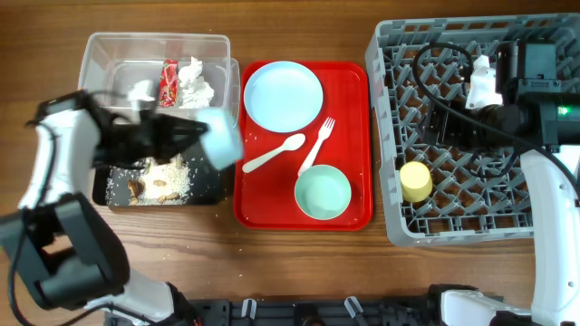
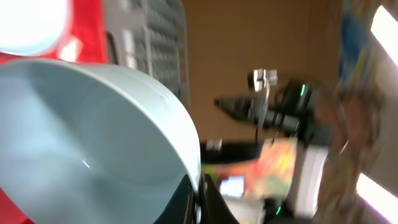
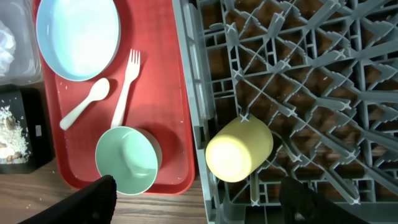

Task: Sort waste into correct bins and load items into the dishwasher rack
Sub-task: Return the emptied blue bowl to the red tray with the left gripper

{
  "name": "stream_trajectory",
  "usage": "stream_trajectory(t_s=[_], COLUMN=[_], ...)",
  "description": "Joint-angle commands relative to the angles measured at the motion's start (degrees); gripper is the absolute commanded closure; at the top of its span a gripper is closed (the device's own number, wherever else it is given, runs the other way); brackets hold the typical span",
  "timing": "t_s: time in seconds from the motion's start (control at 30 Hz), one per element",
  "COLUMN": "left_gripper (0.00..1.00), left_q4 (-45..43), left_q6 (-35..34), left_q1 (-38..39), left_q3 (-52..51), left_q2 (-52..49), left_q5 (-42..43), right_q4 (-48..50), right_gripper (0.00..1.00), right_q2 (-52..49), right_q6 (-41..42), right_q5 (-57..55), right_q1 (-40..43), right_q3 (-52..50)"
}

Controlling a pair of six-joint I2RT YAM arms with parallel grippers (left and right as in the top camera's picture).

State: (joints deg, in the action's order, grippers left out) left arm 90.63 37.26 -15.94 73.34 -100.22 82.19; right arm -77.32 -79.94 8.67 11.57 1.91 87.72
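Note:
The light-blue bowl (image 2: 81, 146) is empty and the spot (image 1: 268, 188) beside the mint bowl is free, so my left gripper should now move the light-blue bowl there until it stands level, then let go.
My left gripper (image 1: 195, 134) is shut on the rim of the light-blue bowl (image 1: 221, 136), held tilted above the black tray (image 1: 210, 190) of crumbly food scraps (image 1: 163, 181). In the left wrist view the bowl (image 2: 93, 137) fills the left side, with the fingers (image 2: 200, 199) pinching its rim. The clear tub (image 1: 109, 54) holds the red wrapper (image 1: 169, 81) and white tissue (image 1: 195, 83). My right gripper (image 1: 480, 86) hangs open and empty (image 3: 202, 208) over the grey rack (image 1: 453, 226), where the yellow cup (image 1: 415, 181) (image 3: 239, 149) lies.
The red serving tray (image 1: 349, 109) carries the light-blue plate (image 1: 283, 95), white spoon (image 1: 274, 154), white fork (image 1: 317, 145) and mint bowl (image 1: 323, 192). The right wrist view shows the same plate (image 3: 78, 34), spoon (image 3: 84, 102), fork (image 3: 126, 87) and mint bowl (image 3: 126, 160). Crumbs lie on the wood by the black tray.

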Motion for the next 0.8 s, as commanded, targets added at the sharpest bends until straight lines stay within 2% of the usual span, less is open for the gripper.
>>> stream_trajectory(t_s=[0.0, 0.1, 0.17, 0.27, 0.33, 0.43, 0.5, 0.53, 0.63, 0.77], left_gripper=[0.96, 0.96, 0.96, 0.96, 0.96, 0.96, 0.96, 0.96, 0.96, 0.96], left_q4=[-4.2, -11.8, -20.4, -32.9, -37.9, -44.5, -45.8, -45.8, -45.3, -45.3], left_q6=[0.8, -5.9, -16.3, -35.4, -41.9, -47.0, -49.5, -50.7, -51.5, -51.5], left_q1=[9.8, 16.4, 20.0, 24.2, 26.3, 28.9, 30.6, 32.3, 36.4, 42.7], left_q3=[-0.1, -0.1, -0.1, -0.1, 0.0, 0.0, 0.0, -0.1, -0.1, -0.1], left_q2=[1.0, 0.9, 0.9, 0.9, 0.9, 0.9, 0.9, 0.9, 0.9, 0.9], left_q5=[1.1, -0.3, -5.3, -19.5, -25.8, -33.5, -42.5, -50.3, -61.1, -71.0], right_q4=[0.1, 0.1, 0.1, 0.1, 0.1, 0.0, 0.0, 0.0, 0.0, 0.1], right_gripper=[0.15, 0.15, 0.15, 0.15, 0.15, 0.15, 0.15, 0.15, 0.15, 0.15], right_q2=[-0.5, -0.5, -0.5, -0.5, -0.5, -0.5, -0.5, -0.5, -0.5, -0.5], right_q6=[-1.1, -1.1, -1.1, -1.2, -1.1, -1.1, -1.1, -1.1, -1.1, -1.0], right_q5=[0.4, 0.4, 0.4, 0.4, 0.4, 0.4, 0.4, 0.4, 0.4, 0.4], right_q1=[-0.2, -0.2, -0.2, -0.2, -0.2, -0.2, -0.2, -0.2, -0.2, -0.2], right_q3=[-0.4, -0.4, -0.4, -0.4, -0.4, -0.4, -0.4, -0.4, -0.4, -0.4])
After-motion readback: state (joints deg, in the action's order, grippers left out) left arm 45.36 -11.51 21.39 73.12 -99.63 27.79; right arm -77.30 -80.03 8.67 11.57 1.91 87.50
